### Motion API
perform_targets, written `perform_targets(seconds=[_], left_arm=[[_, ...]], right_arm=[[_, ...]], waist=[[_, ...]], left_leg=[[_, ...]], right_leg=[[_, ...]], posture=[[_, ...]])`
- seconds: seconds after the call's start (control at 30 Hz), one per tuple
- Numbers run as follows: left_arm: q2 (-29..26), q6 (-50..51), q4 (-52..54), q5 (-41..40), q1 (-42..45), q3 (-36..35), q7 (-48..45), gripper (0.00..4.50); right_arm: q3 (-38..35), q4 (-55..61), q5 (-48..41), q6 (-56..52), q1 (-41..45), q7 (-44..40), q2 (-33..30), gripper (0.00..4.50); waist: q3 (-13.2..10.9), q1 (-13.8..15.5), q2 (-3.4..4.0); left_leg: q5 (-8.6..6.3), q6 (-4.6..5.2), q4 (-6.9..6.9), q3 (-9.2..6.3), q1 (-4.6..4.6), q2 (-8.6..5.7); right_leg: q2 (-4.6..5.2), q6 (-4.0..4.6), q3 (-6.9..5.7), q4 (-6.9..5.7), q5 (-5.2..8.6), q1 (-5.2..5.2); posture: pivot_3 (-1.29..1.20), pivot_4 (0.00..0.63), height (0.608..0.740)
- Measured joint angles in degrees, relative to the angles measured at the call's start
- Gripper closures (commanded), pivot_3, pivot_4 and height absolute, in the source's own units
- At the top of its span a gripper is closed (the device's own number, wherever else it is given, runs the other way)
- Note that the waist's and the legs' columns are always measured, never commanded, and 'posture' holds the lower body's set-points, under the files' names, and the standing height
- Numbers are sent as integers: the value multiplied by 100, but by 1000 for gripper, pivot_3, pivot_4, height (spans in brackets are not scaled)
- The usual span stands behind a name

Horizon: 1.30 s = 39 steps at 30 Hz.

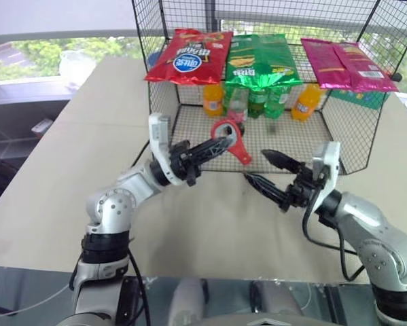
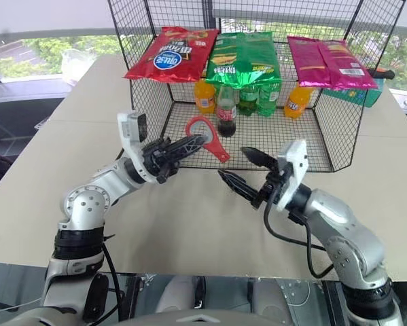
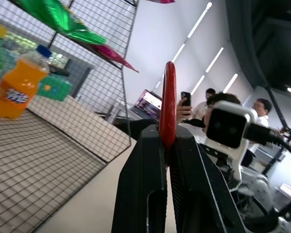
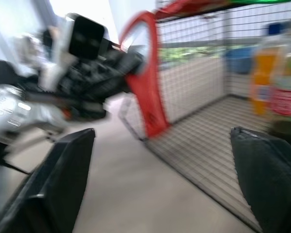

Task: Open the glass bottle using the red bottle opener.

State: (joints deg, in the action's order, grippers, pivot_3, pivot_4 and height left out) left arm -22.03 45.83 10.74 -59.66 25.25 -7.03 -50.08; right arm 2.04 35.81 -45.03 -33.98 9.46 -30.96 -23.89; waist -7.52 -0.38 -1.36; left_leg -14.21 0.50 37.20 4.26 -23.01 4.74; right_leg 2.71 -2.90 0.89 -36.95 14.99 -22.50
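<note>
My right gripper should take the bottle opener's handle point(image 2: 221, 152), because my left gripper holds the red bottle opener by its ring head point(image 2: 200, 127). That will free my left gripper for the glass bottle.
My left gripper point(image 1: 217, 145) is shut on the red bottle opener point(image 1: 232, 140) and holds it in the air in front of the wire cage, ring head up and the handle slanting down to the right. From the left wrist, the opener point(image 3: 168, 104) stands edge-on between the black fingers. The glass bottle point(image 2: 226, 114), dark cola with a red label, stands inside the cage just behind the opener. My right gripper point(image 1: 267, 172) is open and empty, raised over the table a little right of and below the opener. Its wrist view has the opener point(image 4: 147, 82) ahead and the bottle point(image 4: 285, 104) beyond.
The wire cage point(image 1: 346, 129) stands at the back of the beige table point(image 1: 47, 190). Red, green and pink snack bags point(image 1: 261, 60) lie on its top. Orange soda bottles point(image 1: 213, 98) and green ones point(image 1: 274, 102) stand inside around the cola. People point(image 3: 218, 104) are beyond the table.
</note>
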Motion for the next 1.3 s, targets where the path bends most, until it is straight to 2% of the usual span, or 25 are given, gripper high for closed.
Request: perform_targets(seconds=[0.17, 0.33, 0.37, 0.47, 0.5, 0.53, 0.6, 0.83, 0.87, 0.9, 0.97, 1.17, 1.23, 1.3], left_arm=[[-214, -8, 160, 10, -109, 73, -263, 4500], [-378, -269, 390, 416, -283, 417, -684, 4500], [-388, -324, 395, 481, -291, 493, -786, 4500], [-405, -480, 397, 629, -290, 538, -912, 4500], [-428, -531, 398, 679, -288, 542, -975, 4500], [-436, -536, 395, 672, -287, 541, -1043, 4500], [-433, -584, 398, 619, -285, 541, -1239, 4500], [-416, -625, 439, 719, -276, 603, -1320, 4500], [-408, -628, 440, 737, -280, 604, -1313, 4500], [-394, -654, 440, 778, -280, 604, -1248, 4500], [-388, -707, 440, 790, -281, 583, -1174, 4500], [-385, -757, 441, 789, -282, 576, -1104, 4500], [-386, -764, 441, 789, -282, 576, -1104, 4500], [-396, -764, 450, 790, -283, 578, -1132, 4500]], right_arm=[[90, -3, -392, -387, 114, -8, -8, 1197], [117, -95, -612, -603, 451, -60, -13, 1197], [148, -124, -671, -658, 528, -124, -27, 1772], [172, -200, -740, -760, 570, -247, -83, 2898], [176, -237, -795, -832, 569, -333, -128, 3541], [176, -253, -861, -841, 567, -426, -172, 3981], [158, -245, -980, -830, 565, -646, -244, 4257], [191, -252, -749, -707, 504, -806, -400, 4309], [199, -265, -715, -694, 509, -834, -400, 3546], [226, -298, -665, -709, 522, -836, -420, 3237], [299, -342, -587, -723, 521, -852, -438, 2291], [389, -342, -508, -724, 521, -948, -493, 2291], [390, -342, -484, -720, 520, -966, -488, 2783], [388, -385, -445, -702, 520, -965, -467, 2783]], waist=[[0, -14, 1], [0, -20, 1], [0, -5, 0], [0, -3, 0], [-1, -5, 1], [-1, -6, 1], [-2, -5, 0], [-2, -9, 1], [-2, -13, 1], [-2, -13, 0], [-3, -12, 0], [-3, -11, 0], [-3, -11, 0], [-3, -11, 0]], left_leg=[[0, 0, -3, 0, -4, 0], [0, 0, -3, 2, -3, 0], [0, 0, -3, 0, -4, 0], [0, 0, -3, 1, -4, 0], [0, 0, -3, 2, -6, 0], [0, 0, -3, 2, -7, 0], [0, 0, -3, 0, -9, 0], [0, 0, -2, -1, -11, 0], [0, 0, -2, -1, -11, 0], [0, 0, -2, 0, -11, 0], [0, 0, -2, -1, -12, 0], [0, 0, -2, -2, -13, 0], [0, 0, -2, -3, -13, 0], [0, 0, -2, -2, -13, 0]], right_leg=[[0, 0, 0, 3, 0, -6], [0, 0, 1, 2, 0, -6], [0, 1, -1, 2, 0, -6], [0, 1, 0, 3, 0, -6], [0, 1, 1, 3, 0, -8], [0, 1, 1, 3, 0, -9], [0, 1, -1, 4, 0, -11], [-1, 0, -1, 3, 0, -13], [-1, 0, 0, 3, 0, -14], [-1, 0, 0, 3, 0, -13], [-1, 0, -1, 3, 0, -14], [0, 0, -1, 4, 0, -14], [0, 0, -2, 4, 0, -14], [-1, 0, -2, 4, 0, -14]], posture=[[0, 150, 740], [0, 150, 740], [0, 150, 740], [0, 150, 740], [0, 150, 740], [0, 150, 740], [0, 150, 740], [0, 150, 740], [0, 150, 740], [0, 150, 740], [0, 150, 740], [0, 150, 740], [0, 150, 740], [0, 150, 740]])
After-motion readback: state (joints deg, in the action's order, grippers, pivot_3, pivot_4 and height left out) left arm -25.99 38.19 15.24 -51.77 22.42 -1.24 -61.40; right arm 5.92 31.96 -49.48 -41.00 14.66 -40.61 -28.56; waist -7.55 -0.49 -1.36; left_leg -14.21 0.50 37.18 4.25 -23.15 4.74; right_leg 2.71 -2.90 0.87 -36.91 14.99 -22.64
